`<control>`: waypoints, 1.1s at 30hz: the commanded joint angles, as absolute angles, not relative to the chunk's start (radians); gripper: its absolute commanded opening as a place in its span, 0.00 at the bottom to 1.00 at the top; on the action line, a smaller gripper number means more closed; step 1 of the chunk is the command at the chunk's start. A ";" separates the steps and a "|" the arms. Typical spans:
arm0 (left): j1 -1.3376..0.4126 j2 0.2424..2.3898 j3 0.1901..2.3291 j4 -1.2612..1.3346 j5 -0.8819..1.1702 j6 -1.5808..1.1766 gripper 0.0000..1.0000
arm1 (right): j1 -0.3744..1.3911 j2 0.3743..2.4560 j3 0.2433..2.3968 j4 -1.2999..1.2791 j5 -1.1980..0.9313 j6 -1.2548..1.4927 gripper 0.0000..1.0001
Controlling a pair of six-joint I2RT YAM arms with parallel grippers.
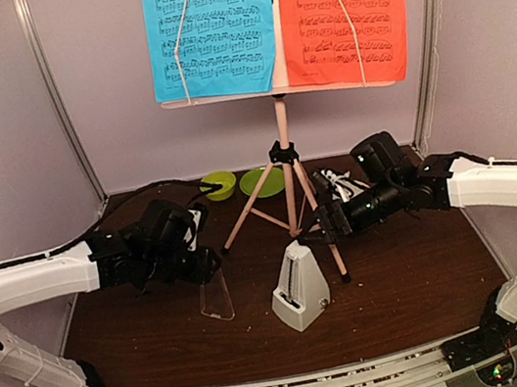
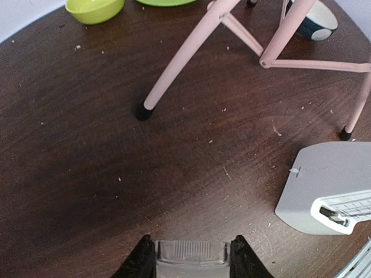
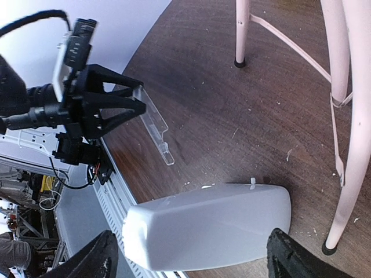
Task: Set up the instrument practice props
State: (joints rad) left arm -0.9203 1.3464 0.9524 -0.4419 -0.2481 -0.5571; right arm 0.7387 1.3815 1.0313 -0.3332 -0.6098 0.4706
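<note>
My left gripper keeps lowering the clear cover until it rests on open tabletop, then lets go, because the cover hangs over that spot, clear of the cream metronome.
The pale pink music stand stands at the back centre with the blue sheet and the red sheet on its desk. Its legs show in the left wrist view and the right wrist view. The cream metronome stands uncovered in front of the tripod. My left gripper is shut on the clear cover, whose ribbed end sits between the jaws, left of the metronome. My right gripper is wide open just behind the metronome, its fingers on either side of it in that view.
A green bowl and green plate sit at the back behind the stand's left leg. A white-and-dark bowl sits behind my right gripper. The stand's front leg runs down beside the metronome. The table's front edge is near.
</note>
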 commanded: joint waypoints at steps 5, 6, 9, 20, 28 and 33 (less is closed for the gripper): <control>-0.833 1.613 1.159 -0.544 -0.095 -0.557 0.26 | 0.735 1.345 1.113 -0.315 -0.607 0.496 0.91; -0.822 1.641 1.176 -0.539 -0.087 -0.555 0.26 | 0.736 1.338 1.113 -0.314 -0.609 0.499 0.91; -0.796 1.732 1.221 -0.537 -0.073 -0.546 0.26 | 0.736 1.306 1.102 -0.323 -0.605 0.502 0.92; -0.774 1.735 1.226 -0.515 -0.048 -0.563 0.73 | 0.744 1.060 0.778 -0.391 -0.495 0.505 0.78; -0.838 1.606 1.090 -0.297 -0.030 -0.558 0.73 | 0.764 1.043 0.622 -0.269 -0.417 0.539 0.51; -0.913 1.691 1.080 -0.151 0.015 -0.610 0.55 | 0.781 1.071 0.593 -0.187 -0.407 0.571 0.37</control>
